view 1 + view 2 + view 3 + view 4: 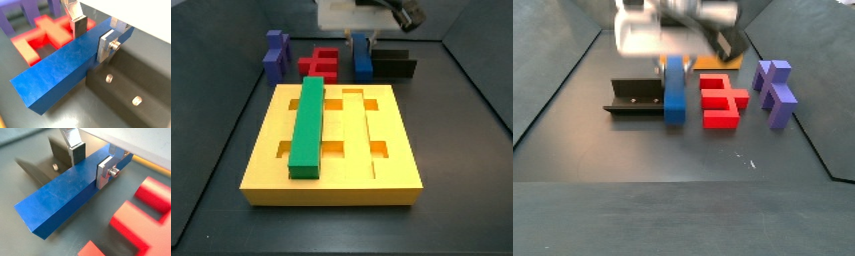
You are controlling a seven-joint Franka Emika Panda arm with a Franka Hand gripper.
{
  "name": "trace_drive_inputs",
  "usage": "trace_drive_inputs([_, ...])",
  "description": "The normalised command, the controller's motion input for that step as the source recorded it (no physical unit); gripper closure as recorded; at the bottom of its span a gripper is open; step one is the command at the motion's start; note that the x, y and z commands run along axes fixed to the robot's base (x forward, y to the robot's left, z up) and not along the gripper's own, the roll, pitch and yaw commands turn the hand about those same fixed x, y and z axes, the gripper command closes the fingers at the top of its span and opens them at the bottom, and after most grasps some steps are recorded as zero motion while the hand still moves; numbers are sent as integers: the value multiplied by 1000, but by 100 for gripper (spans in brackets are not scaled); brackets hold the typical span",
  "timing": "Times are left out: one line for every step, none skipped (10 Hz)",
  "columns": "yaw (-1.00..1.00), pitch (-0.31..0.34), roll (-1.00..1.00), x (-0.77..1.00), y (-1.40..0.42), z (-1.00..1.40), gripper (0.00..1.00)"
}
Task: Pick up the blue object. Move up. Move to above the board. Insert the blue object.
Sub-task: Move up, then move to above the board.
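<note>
The green bar (307, 128) sticks up above the yellow board, so the blue object (362, 62) will go only partway down into the empty groove when the robot inserts it.
The blue object (57, 75) is a long royal-blue bar held in my gripper beside the fixture (127, 85). It shows in both wrist views (57, 200) and both side views (362, 58) (673, 90). My gripper (93, 36) (92, 163) is closed on the bar, one silver finger on each long side. The far pad (79, 27) seems to touch the bar. In the side views the hand is blurred above the bar. The yellow board (392, 180) lies apart from the bar, with a green bar (307, 125) in one groove.
A red notched piece (321, 65) (720, 100) lies right beside the blue bar, opposite the fixture (394, 65) (636, 98). A purplish-blue notched block (275, 55) (778, 90) stands beyond the red piece. Dark walls ring the floor.
</note>
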Motion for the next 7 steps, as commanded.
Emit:
trace_drive_inputs([6, 51, -3, -19, 33, 253, 100])
trace_drive_inputs([0, 0, 0, 0, 0, 1400, 100])
trace_drive_inputs([0, 20, -4, -16, -7, 1400, 100])
trace_drive_inputs([0, 25, -3, -34, -7, 1400, 100])
trace_drive_inputs([-4, 8, 1, 4, -5, 1400, 100])
trace_drive_inputs([-1, 26, 0, 15, -4, 1400, 100])
trace_drive_inputs([-4, 56, -2, 1, -7, 1400, 100])
